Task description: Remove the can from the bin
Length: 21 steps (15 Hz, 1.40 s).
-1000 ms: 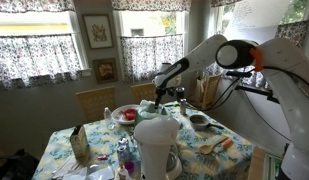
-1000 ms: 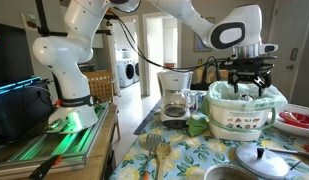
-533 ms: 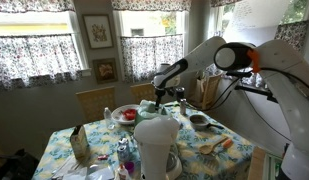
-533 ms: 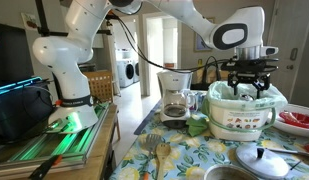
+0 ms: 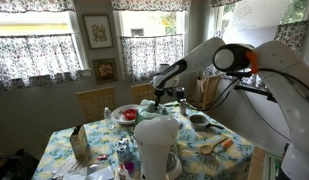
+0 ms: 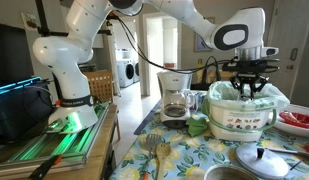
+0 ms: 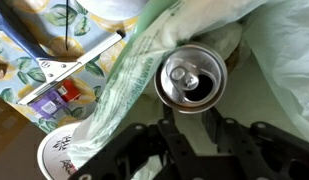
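Note:
The can's near edge [image 7: 190,109] is at my gripper's narrowed fingers, so next I spread them wide, straddle the can's body [image 7: 191,77] and close around it before lifting.
The can [image 7: 191,78] stands upright inside the bin [image 6: 244,118], silver top with an open tab facing my wrist camera, wrapped round by the pale green liner [image 7: 144,70]. My gripper [image 7: 194,112] hangs straight down over it, a dark finger [image 7: 170,128] on each side of the can's near edge, the tips hidden behind the rim. In an exterior view the gripper [image 6: 250,90] dips into the bin's mouth with its fingers drawn in. From the other side the gripper [image 5: 162,95] is over the bin [image 5: 146,104], and the can is hidden.
A white coffee maker [image 6: 175,95] stands beside the bin and fills the foreground elsewhere [image 5: 157,145]. A plate of red food [image 5: 125,114], a bowl [image 5: 199,121], a pot lid [image 6: 259,158] and a fork [image 6: 154,150] lie on the floral tablecloth.
The fingers have drawn inward from wide open toward the can. The arm has stayed over the bin.

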Available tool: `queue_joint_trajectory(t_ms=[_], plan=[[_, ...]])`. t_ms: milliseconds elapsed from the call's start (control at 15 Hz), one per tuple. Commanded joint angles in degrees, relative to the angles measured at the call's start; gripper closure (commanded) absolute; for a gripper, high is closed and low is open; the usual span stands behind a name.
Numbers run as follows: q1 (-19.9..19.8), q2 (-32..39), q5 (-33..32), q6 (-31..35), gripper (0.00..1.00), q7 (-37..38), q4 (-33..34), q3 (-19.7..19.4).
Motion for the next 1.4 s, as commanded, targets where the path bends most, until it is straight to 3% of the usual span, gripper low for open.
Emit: queue_joint_trajectory(t_ms=[0,133,200,333,933,1067,1333], plan=[[-0.07,0.05,1.58,-1.58,0.9,-0.6,1.6,0.11],[-0.02,-0.16,1.69,-1.37,0.95,-0.38,1.56,0.02],[-0.05,-0.21,1.73,-1.24,0.68,-0.44,1.55,0.03],[-0.14,-0.34,1.84,-1.11,0.67,-0.39,1.65,0.0],[0.05,-2.0,1.17,-2.1,0.06,0.59,-0.06,-1.72],[-0.63,-1.82,1.55,-3.35,0.0,-1.48,-0.03,-1.16],[-0.92,-1.85,1.69,-5.17,0.0,-4.88,-0.12,-0.86]])
